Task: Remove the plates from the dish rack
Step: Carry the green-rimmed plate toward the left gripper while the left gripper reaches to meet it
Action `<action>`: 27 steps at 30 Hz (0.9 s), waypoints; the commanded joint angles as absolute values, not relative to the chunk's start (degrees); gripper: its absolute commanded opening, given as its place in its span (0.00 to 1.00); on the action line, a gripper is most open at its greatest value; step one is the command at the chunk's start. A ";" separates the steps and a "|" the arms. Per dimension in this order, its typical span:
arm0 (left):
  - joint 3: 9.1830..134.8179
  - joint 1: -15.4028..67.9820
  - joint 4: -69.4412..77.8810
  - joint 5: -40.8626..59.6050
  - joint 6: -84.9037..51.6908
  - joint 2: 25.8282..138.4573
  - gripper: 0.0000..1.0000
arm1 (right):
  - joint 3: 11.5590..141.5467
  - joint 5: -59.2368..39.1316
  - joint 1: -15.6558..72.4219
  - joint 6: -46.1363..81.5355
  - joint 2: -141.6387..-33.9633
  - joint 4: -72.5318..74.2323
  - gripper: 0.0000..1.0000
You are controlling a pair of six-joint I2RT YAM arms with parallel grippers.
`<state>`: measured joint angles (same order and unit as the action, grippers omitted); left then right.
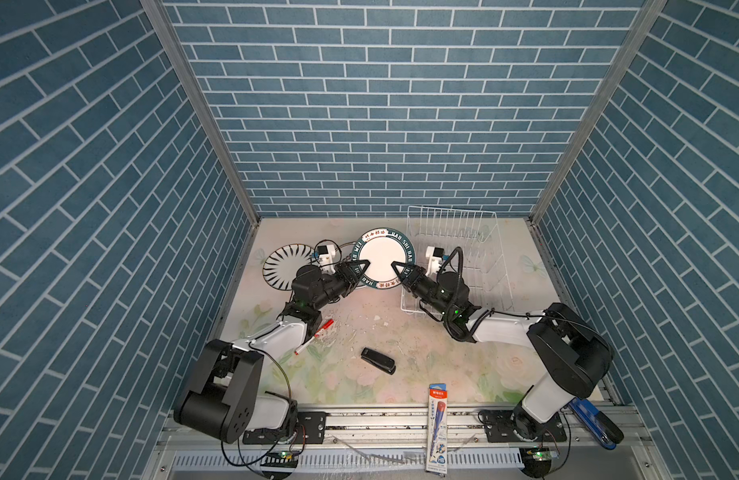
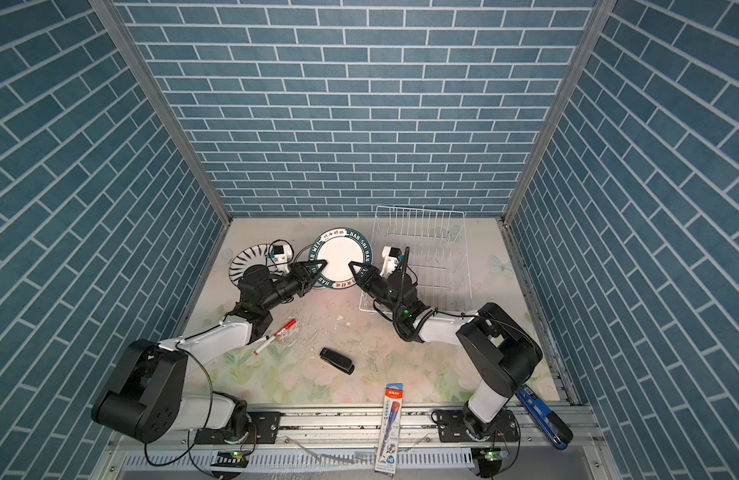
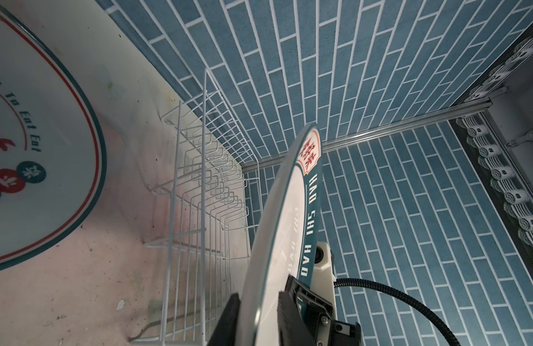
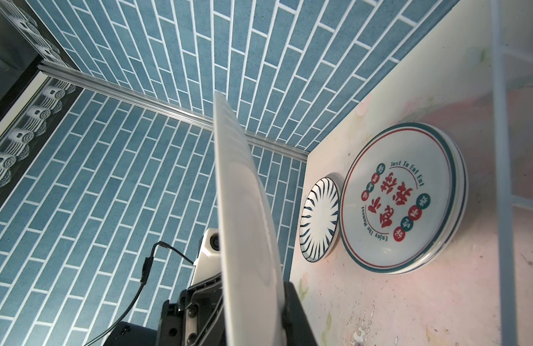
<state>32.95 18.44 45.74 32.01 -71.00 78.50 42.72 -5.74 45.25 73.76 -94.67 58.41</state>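
Observation:
I have both grippers shut on the white plate's rim (image 1: 409, 258), so I should open my right gripper and back it off before my left gripper sets the plate onto the red-lettered plate (image 4: 396, 197).
A white plate with a dark-green lettered rim (image 1: 384, 257) (image 2: 342, 259) hangs face up above the table, left of the dish rack. My left gripper (image 1: 365, 264) (image 3: 259, 320) is shut on its left rim. My right gripper (image 1: 394, 266) (image 4: 253, 314) is shut on its right rim. The white wire dish rack (image 1: 494, 249) (image 2: 463, 249) (image 3: 199, 179) stands at the back right with no plates in its slots. A black-striped plate (image 1: 282, 262) (image 4: 319, 218) lies flat at the back left. Beside it lies a plate with red lettering (image 4: 400, 197) (image 3: 34, 134), under the held one.
A red-and-white marker (image 1: 313, 336) lies by the left arm. A black stapler (image 1: 378, 360) sits mid-table. A pencil pack (image 1: 437, 428) lies across the front rail, and a blue tool (image 1: 592, 419) sits by the right arm's base. Brick-pattern walls enclose three sides.

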 commanded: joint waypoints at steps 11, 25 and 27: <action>32.59 18.89 47.29 32.70 -70.10 79.06 0.12 | 44.59 -7.29 45.35 75.23 -95.54 63.24 0.04; 32.70 18.85 46.93 32.56 -69.96 78.75 0.02 | 43.93 -9.03 45.26 75.23 -97.56 70.48 0.40; 32.77 18.86 46.85 32.52 -69.87 78.75 0.01 | 43.97 -8.89 45.26 75.26 -97.56 70.51 0.45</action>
<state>32.91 18.41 45.69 32.03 -71.00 78.56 42.72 -7.51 45.10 76.05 -97.17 65.78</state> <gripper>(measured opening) 0.104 0.433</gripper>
